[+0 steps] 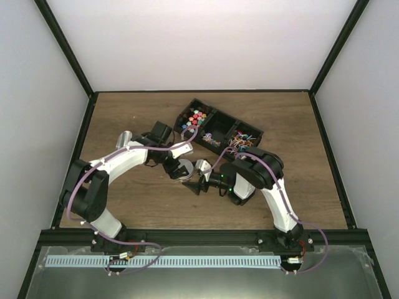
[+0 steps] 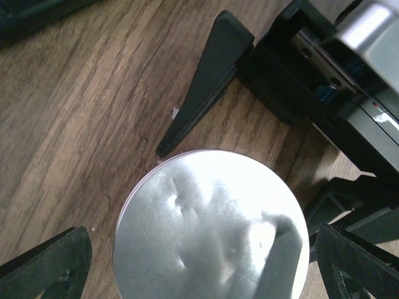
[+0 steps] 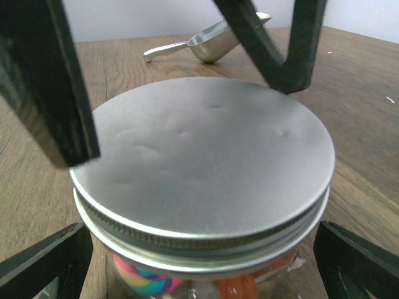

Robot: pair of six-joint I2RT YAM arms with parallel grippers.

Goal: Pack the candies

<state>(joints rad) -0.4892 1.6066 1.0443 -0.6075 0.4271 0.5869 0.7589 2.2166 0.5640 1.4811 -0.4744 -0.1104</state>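
Observation:
The jar [image 3: 202,187] sits only a little way in between my right gripper's open fingers. I should move in and grip the jar's body [image 3: 202,288] firmly before my left gripper turns the silver lid.
A small clear jar [image 3: 206,274] with a silver lid [image 3: 206,156] stands on the wooden table. Through the glass I see candies [image 3: 142,278], one swirled in many colours and one orange. In the top view the jar [image 1: 186,170] sits between both grippers. My left gripper [image 2: 199,261] hangs open over the lid [image 2: 206,230], one finger on each side and a gap at the left. My right gripper [image 3: 202,268] is open around the jar's body, fingers close beside the glass. More candies [image 1: 196,116] lie in a black tray [image 1: 219,119].
The black tray has three compartments: round sweets on the left, stick-like ones [image 1: 242,137] on the right. A metal scoop [image 1: 124,138] lies left of the jar and shows far off in the right wrist view [image 3: 212,43]. Grey walls enclose the table.

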